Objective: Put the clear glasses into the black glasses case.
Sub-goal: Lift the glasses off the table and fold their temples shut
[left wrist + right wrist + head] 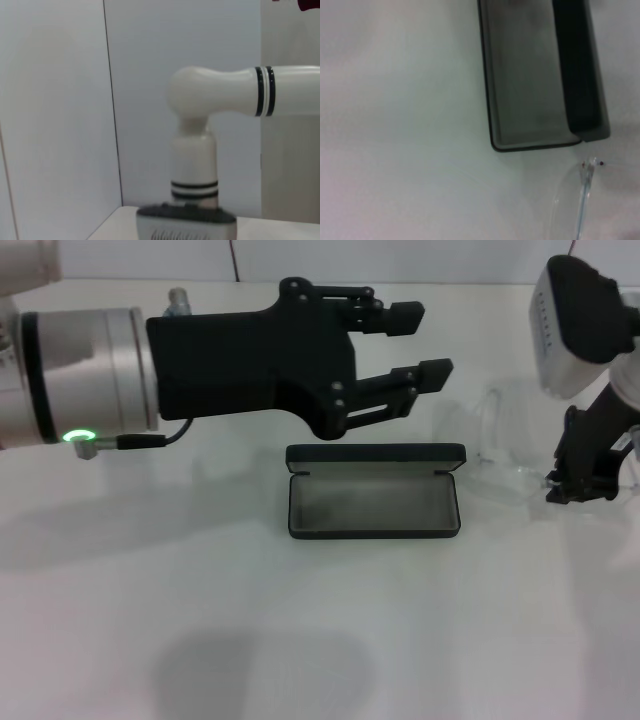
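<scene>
The arm of the clear glasses is open at its hinge, so my left gripper should fold the arm while my right gripper holds the clear glasses above the black glasses case.
The black glasses case lies open in the middle of the table, its grey lining bare and its lid tipped back. In the right wrist view the case is empty too. The clear glasses lie on the table just right of the case; one thin arm and hinge show in the right wrist view. My right gripper is low at the glasses' right end. My left gripper hovers above and behind the case, open and holding nothing.
The table is white, with shadows in front of the case. The left wrist view shows only a white wall and the right arm's white links.
</scene>
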`<action>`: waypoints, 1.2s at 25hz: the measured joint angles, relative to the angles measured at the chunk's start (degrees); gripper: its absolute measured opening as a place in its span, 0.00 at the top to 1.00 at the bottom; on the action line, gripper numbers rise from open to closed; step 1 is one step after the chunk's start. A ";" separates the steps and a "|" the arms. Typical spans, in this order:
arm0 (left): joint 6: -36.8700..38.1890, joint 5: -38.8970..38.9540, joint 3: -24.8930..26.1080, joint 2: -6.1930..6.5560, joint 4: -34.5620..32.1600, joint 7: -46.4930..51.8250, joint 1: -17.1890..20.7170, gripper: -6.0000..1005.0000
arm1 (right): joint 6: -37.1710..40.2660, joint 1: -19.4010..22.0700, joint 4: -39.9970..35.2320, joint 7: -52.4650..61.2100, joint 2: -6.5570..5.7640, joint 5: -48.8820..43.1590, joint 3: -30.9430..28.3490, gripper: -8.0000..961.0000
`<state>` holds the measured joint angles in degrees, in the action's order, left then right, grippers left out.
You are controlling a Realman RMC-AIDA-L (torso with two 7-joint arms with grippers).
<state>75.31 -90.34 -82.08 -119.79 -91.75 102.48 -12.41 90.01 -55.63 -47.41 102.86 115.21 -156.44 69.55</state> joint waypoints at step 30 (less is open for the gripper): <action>8.97 28.17 9.82 0.07 12.42 -7.41 -4.42 0.70 | 20.00 31.49 -23.61 -21.34 0.73 69.86 -16.87 0.88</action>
<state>84.28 -62.17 -72.26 -119.72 -79.33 95.08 -16.83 110.01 -24.13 -71.02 81.52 115.94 -86.58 52.68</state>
